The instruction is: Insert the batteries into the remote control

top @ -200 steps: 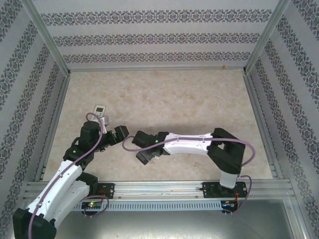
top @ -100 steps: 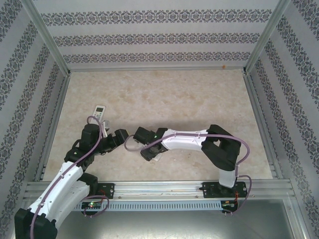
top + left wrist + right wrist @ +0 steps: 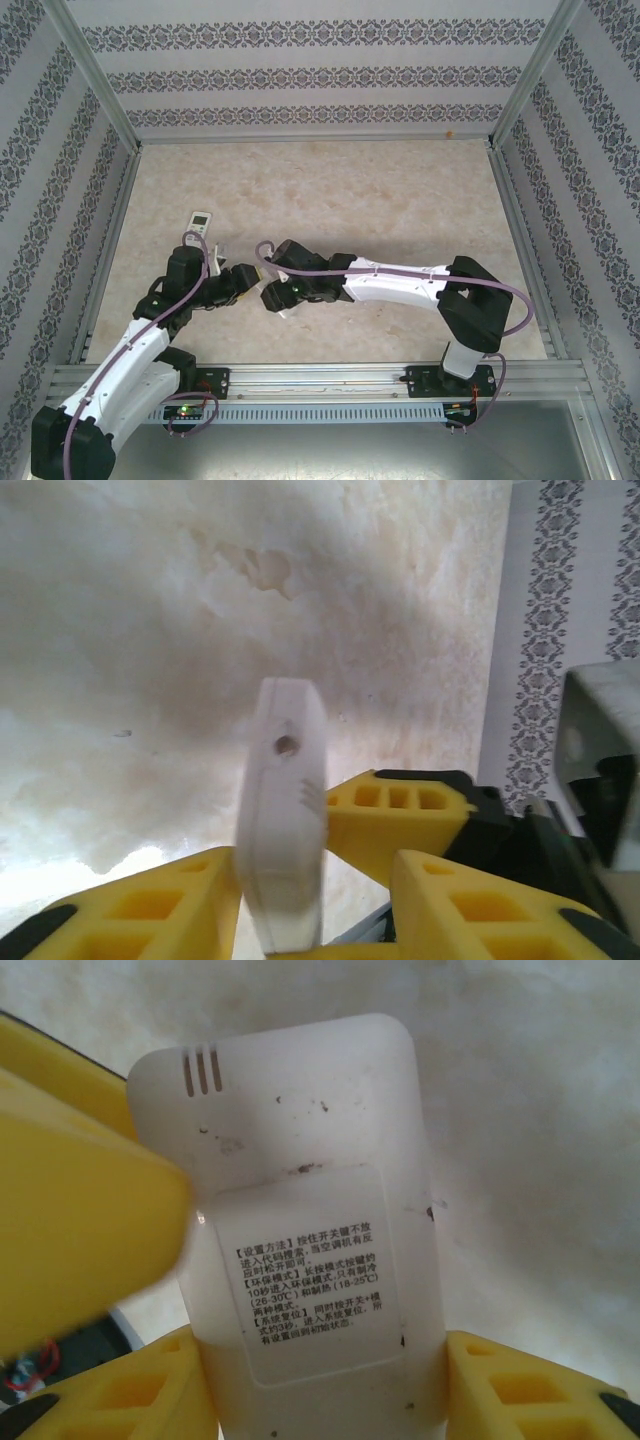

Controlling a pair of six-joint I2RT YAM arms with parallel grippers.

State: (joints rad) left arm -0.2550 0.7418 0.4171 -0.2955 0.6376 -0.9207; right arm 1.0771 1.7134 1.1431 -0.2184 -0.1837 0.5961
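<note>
My right gripper should hand the held remote control (image 3: 310, 1180) over to my left gripper for laying beside the second white remote (image 3: 199, 223), which lies beyond my left gripper.
A white remote control (image 3: 310, 1230) hangs above the table, back label toward the right wrist camera. My right gripper (image 3: 322, 1360) is shut on its two side edges. In the left wrist view the same remote (image 3: 285, 820) shows edge-on inside my left gripper (image 3: 312, 865). It lies against the left finger (image 3: 170, 910), with a gap to the right finger (image 3: 480, 900), so those jaws are open. In the top view both grippers, left (image 3: 243, 282) and right (image 3: 272, 297), meet at the near left of the table. The batteries are out of view.
A second white remote (image 3: 201, 219) lies flat on the beige table (image 3: 380, 200), just beyond the left arm. Patterned walls and metal posts close in the table on three sides. A metal rail (image 3: 330, 378) runs along the near edge.
The right arm has stretched left and brought its gripper up against the left gripper. The left gripper has edged toward it and its jaws have narrowed. The remote on the table has not moved.
</note>
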